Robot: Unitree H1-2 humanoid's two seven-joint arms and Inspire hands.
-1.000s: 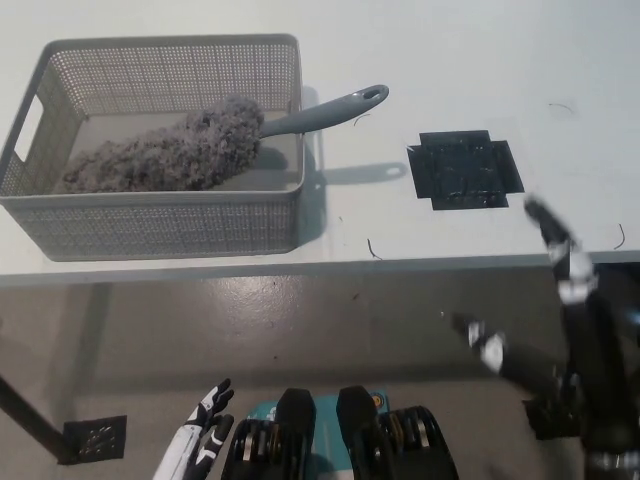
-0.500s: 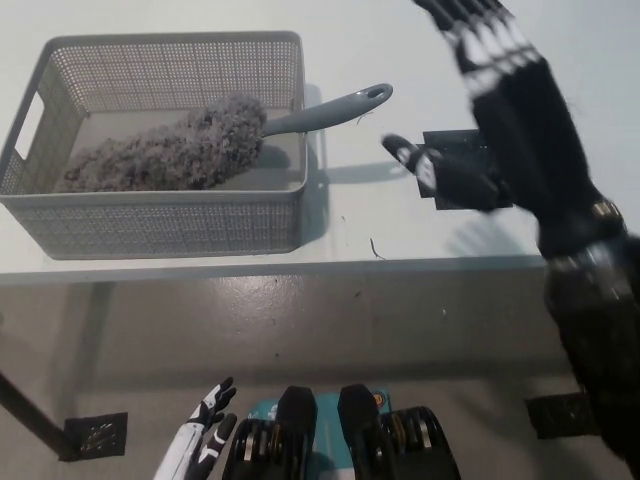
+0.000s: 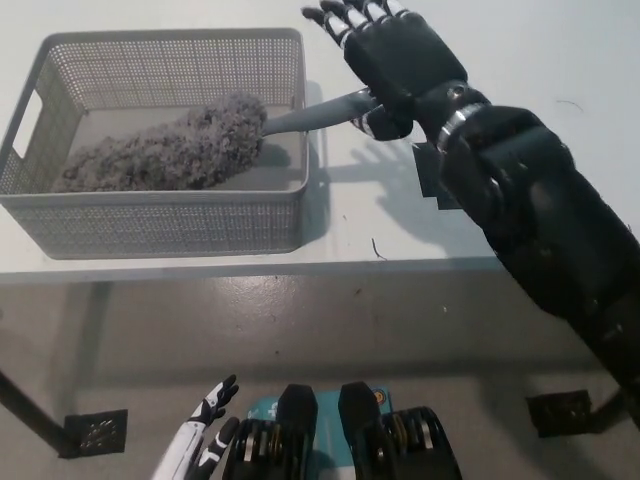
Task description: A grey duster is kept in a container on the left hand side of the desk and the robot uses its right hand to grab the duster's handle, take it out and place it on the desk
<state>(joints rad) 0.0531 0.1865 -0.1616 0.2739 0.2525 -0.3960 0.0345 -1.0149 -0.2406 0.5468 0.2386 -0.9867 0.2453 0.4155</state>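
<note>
My gripper is about to lift the duster point(image 3: 205, 145), whose fluffy head runs straight on from the propped handle point(image 3: 320, 113). The duster will therefore come up in one line with its head held out.
A grey fluffy duster point(image 3: 165, 148) lies in a grey mesh basket point(image 3: 160, 225) on the left of the white desk. Its grey handle point(image 3: 310, 115) sticks out over the basket's right rim. My black right hand point(image 3: 390, 55) hovers open over the end of the handle, fingers spread and pointing away from me, hiding the handle's tip. My white left hand point(image 3: 200, 440) rests low at the bottom left, below the desk edge, fingers apart.
A black tape patch point(image 3: 432, 170) on the desk lies partly under my right forearm point(image 3: 540, 220). The desk's front edge point(image 3: 300, 268) runs across the middle, with grey floor below it. Open desk surface stretches right of the basket.
My right arm has swung up and leftward from the right side of the desk, and the hand now sits over the duster's handle. The duster and basket have not moved.
</note>
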